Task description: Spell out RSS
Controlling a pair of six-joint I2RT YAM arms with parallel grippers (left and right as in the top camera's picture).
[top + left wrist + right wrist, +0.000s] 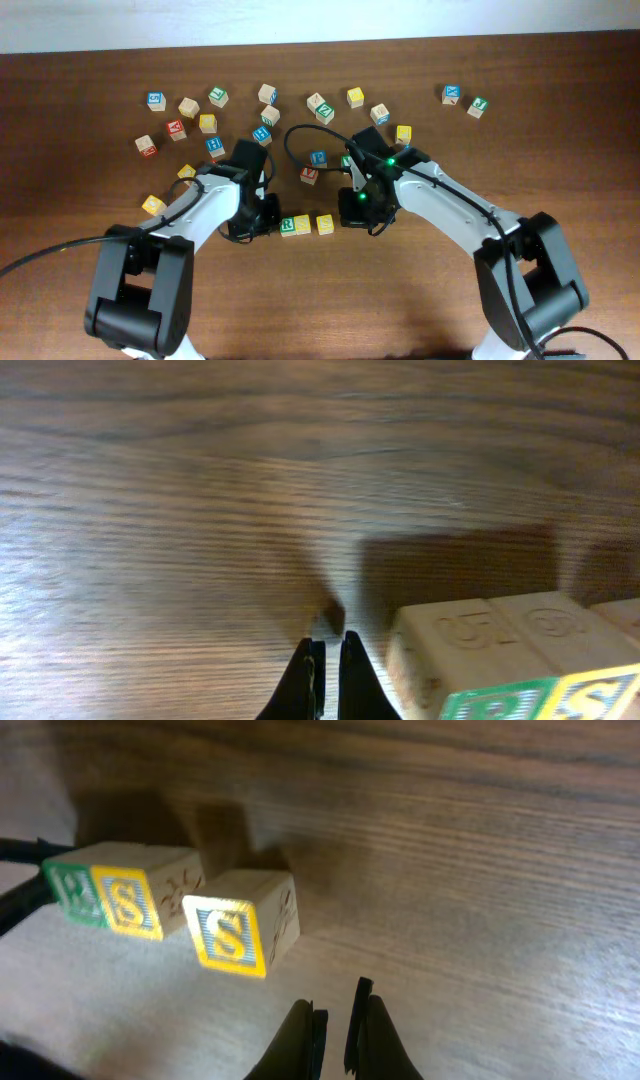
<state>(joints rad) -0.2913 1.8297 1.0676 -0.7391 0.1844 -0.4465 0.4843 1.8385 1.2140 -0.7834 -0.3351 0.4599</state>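
Note:
A gap [314, 226] separates the second yellow S block from the first. Next, I push the second block's free side [332, 225] with my closed right gripper until both blocks touch.
Three blocks lie in a row at the table's middle front: a green R block [288, 226], a yellow S block [303, 225] touching it, and a second yellow S block [325, 224] a small gap to the right. My left gripper [255, 217] is just left of the R block, shut and empty. In the left wrist view its jaws [327, 645] sit beside the R block [495, 702]. My right gripper [355, 207] is just right of the second S block, shut and empty. In the right wrist view its jaws [335, 1010] are below the second S block [230, 935].
Several loose letter blocks are scattered across the back of the table, from a blue one [156, 100] at the left to a green one [478, 106] at the right. A red block [310, 175] and a blue block [318, 158] lie just behind the row.

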